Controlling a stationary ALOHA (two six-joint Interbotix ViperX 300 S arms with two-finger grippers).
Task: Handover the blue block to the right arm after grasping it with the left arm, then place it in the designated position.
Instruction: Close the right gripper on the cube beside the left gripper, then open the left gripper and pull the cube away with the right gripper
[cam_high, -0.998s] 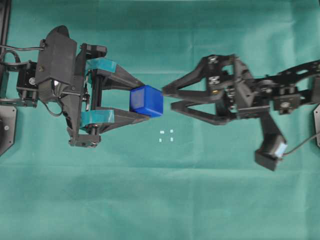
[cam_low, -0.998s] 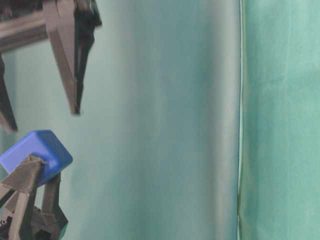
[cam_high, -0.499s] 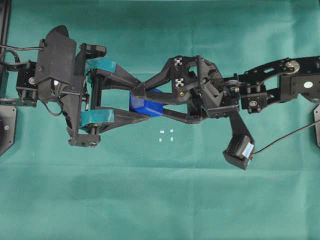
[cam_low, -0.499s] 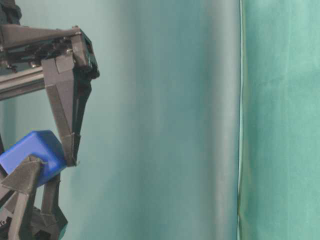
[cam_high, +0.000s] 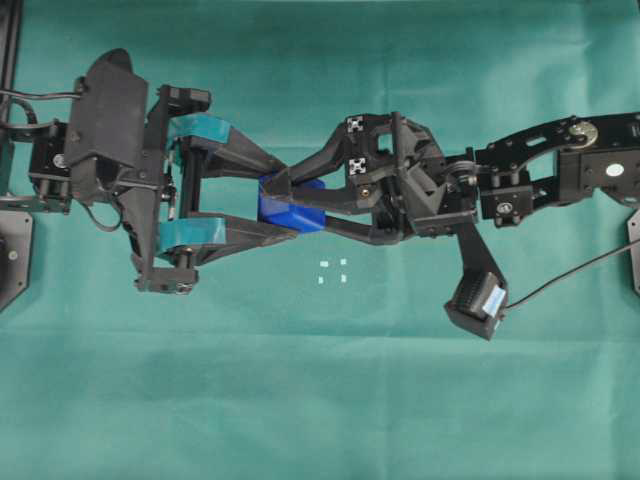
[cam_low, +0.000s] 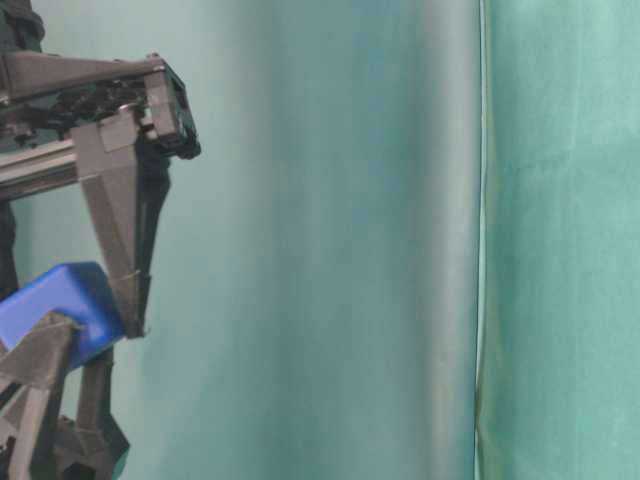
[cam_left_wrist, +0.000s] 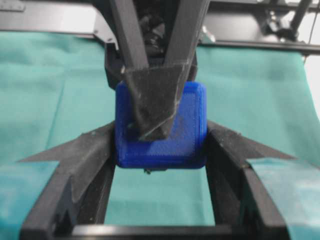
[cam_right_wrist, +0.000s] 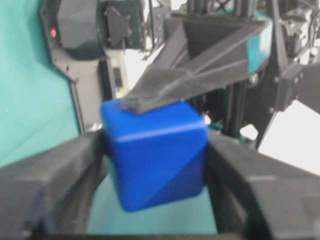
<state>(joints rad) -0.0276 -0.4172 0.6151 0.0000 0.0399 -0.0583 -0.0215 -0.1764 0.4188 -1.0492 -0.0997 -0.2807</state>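
Note:
My left gripper should open and move away before my right gripper turns the blue block (cam_high: 300, 215) for the designated position (cam_high: 333, 272), because both my grippers are clamping the block.
The blue block (cam_high: 283, 210) hangs above the green cloth, left of centre. My left gripper (cam_high: 290, 202), with teal-taped fingers, is shut on its two sides. My right gripper (cam_high: 278, 198), plain black and rolled a quarter turn, reaches in from the right, and its fingers press the block's other two faces. In the left wrist view the block (cam_left_wrist: 187, 130) sits between the tips, with a black right-arm finger (cam_left_wrist: 155, 100) over its face. In the right wrist view the block (cam_right_wrist: 150, 155) fills the gap between both fingers. The designated position (cam_high: 332, 271), a small square of white marks, lies just below the block.
Green cloth (cam_high: 320, 400) covers the whole table. The right arm's wrist camera (cam_high: 478, 300) hangs below its forearm with a cable trailing right. A black frame rail (cam_high: 10, 40) runs along the far left edge. A cloth seam (cam_low: 480, 240) shows in the table-level view.
The right gripper moved left from beside the block to around it, then its fingers closed in onto the block. The left gripper kept its hold without moving.

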